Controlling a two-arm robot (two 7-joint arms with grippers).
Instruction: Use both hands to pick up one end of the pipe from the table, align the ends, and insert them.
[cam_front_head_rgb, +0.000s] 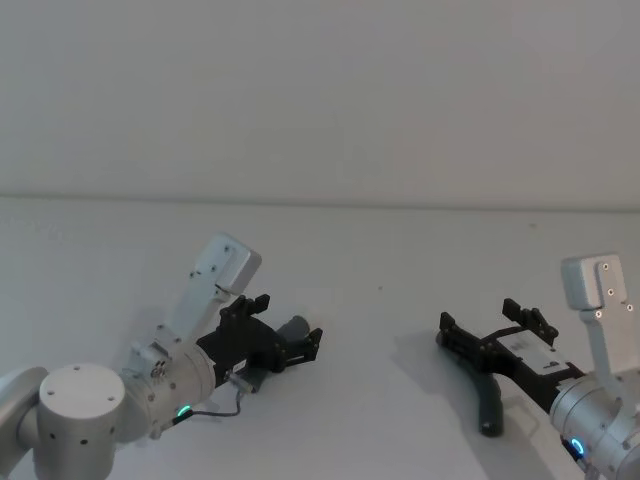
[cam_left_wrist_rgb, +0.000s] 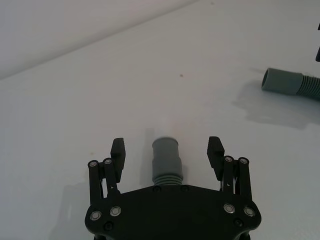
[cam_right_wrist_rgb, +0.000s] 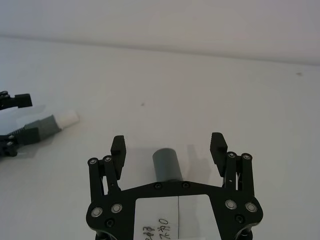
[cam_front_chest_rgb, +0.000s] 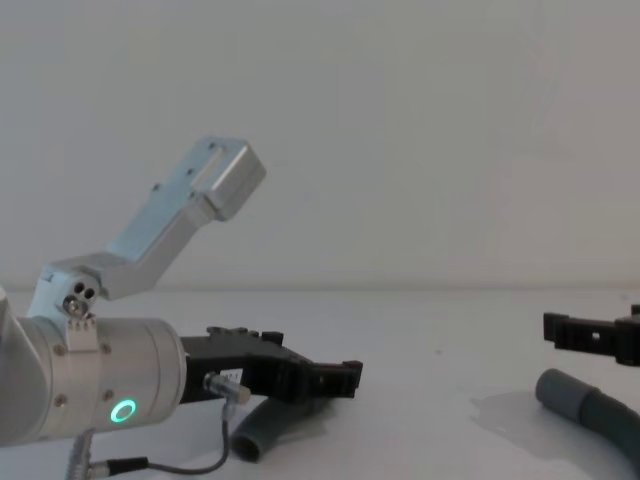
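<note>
The collar (cam_front_chest_rgb: 565, 393) will lean to the side when I push it against the white tip, because the other grey piece curves (cam_front_chest_rgb: 610, 419) just behind its socket.
Two dark-grey pipe pieces lie apart on the white table (cam_front_head_rgb: 380, 250). My left gripper (cam_left_wrist_rgb: 167, 149) is open and straddles the left piece (cam_left_wrist_rgb: 166, 159), its fingers clear of both sides. That left piece (cam_right_wrist_rgb: 44, 125) ends in a white tip (cam_right_wrist_rgb: 67, 118). The left gripper (cam_front_head_rgb: 288, 320) is low over that same piece (cam_front_head_rgb: 297, 327) at the near left. At the near right, my right gripper (cam_right_wrist_rgb: 168, 147) is open around the collar end of the curved right piece (cam_right_wrist_rgb: 166, 165). The piece's tail (cam_front_head_rgb: 490, 400) bends towards me below the right gripper (cam_front_head_rgb: 478, 318).
The right piece's socket collar (cam_left_wrist_rgb: 280, 80) faces the left gripper across a bare stretch of table. A plain wall rises behind the table's far edge (cam_front_head_rgb: 320, 200). A thin cable (cam_front_head_rgb: 225, 408) hangs beside the left wrist.
</note>
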